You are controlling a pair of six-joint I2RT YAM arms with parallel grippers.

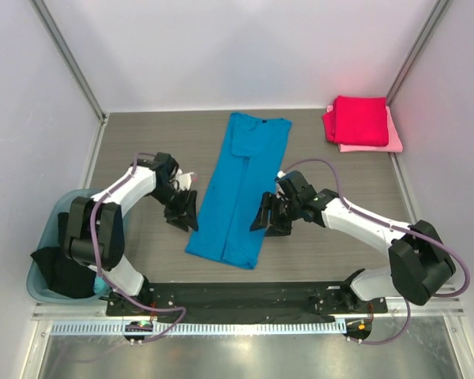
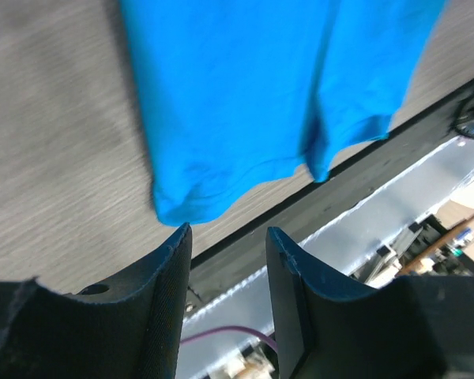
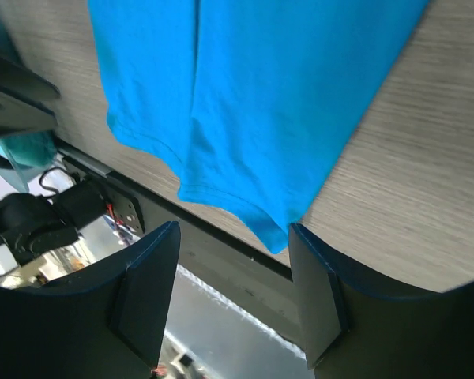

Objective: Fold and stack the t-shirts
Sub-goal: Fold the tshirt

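Observation:
My two grippers will keep the t-shirt's folded-over end mostly smooth when they carry the hem toward the collar, since each one is near a different corner of the blue t-shirt's near hem and can hold it stretched between them.
A bright blue t-shirt lies flat in the middle of the table, folded lengthwise into a long strip, collar at the far end. Its near hem shows in the left wrist view and in the right wrist view. My left gripper hovers just left of the strip's near half, open, with nothing between its fingers. My right gripper hangs just right of the strip, also open and empty. A crimson t-shirt rests folded on a pale pink one at the far right.
A translucent teal tub stands on the table's near left corner with black cloth in it. The black base rail runs along the near edge. Grey walls close in the back and sides.

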